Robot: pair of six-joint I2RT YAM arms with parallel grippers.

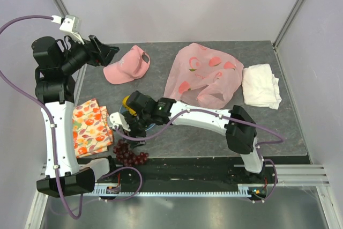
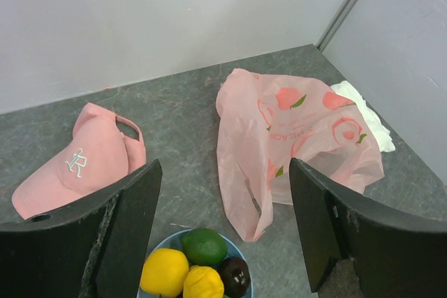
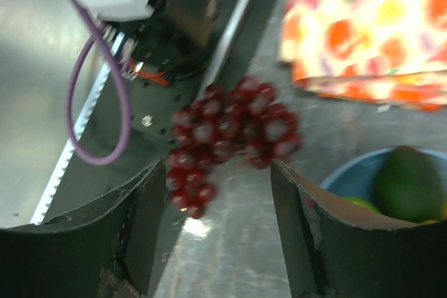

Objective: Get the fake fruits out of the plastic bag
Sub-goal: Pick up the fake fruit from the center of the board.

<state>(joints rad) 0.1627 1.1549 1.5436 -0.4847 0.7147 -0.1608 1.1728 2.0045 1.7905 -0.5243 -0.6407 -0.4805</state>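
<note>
The red grape bunch (image 1: 126, 155) is clear of the blue plate, in front of my right gripper's open fingers. I keep going down until the fingers are around the middle grapes (image 3: 225, 134).
The pink plastic bag (image 1: 202, 74) lies crumpled and puffed up at the back middle of the table; it also shows in the left wrist view (image 2: 293, 134). The red grape bunch (image 1: 128, 154) lies at the table's front edge, just ahead of my right gripper's tips in the right wrist view (image 3: 230, 134). The blue plate (image 2: 167, 242) holds a green round fruit (image 2: 204, 246), yellow lemons (image 2: 165, 271) and a dark purple fruit (image 2: 234, 276). A green avocado (image 3: 407, 186) sits in the plate. My right gripper (image 1: 128, 123) is open and empty above the plate's near side. My left gripper (image 1: 110, 52) is open, raised at back left.
A pink cap (image 1: 127, 66) lies at back left. A folded fruit-print cloth (image 1: 91, 127) lies left of the plate. A white cloth (image 1: 261, 85) lies right of the bag. The arm bases and cables run along the front rail (image 1: 177, 189).
</note>
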